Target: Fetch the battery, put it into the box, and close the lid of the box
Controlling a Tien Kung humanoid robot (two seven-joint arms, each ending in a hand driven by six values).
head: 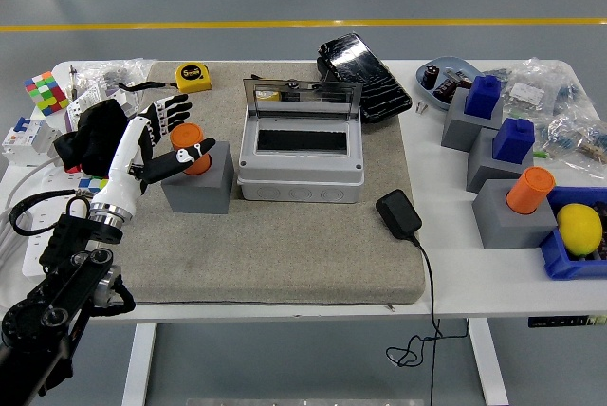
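A clear edge shows where the orange cylinder's round base [189, 140] meets the grey block [198, 171], so the cylinder will come out and leave an empty socket when I lift.
The battery [189, 133] is an orange cylinder standing upright in a grey block [201, 190] on the felt mat, left of the box. My left hand [163, 133] sits just left of it, open. Its long fingers [169, 105] spread up and to the right behind the battery, and the thumb [193, 153] crosses the front of the battery's lower part. The grey box [300, 178] stands at mid-mat with its clear lid [302, 97] raised upright at the back and a dark opening in its top. My right arm is out of view.
A black charger [399, 215] and its cable lie right of the box. On the right stand a second orange cylinder [529, 190] on a grey block, two blue-topped blocks [485, 98], and a lemon [579, 229] in a blue bin. A tape measure [193, 75] and a black pouch [363, 74] lie behind.
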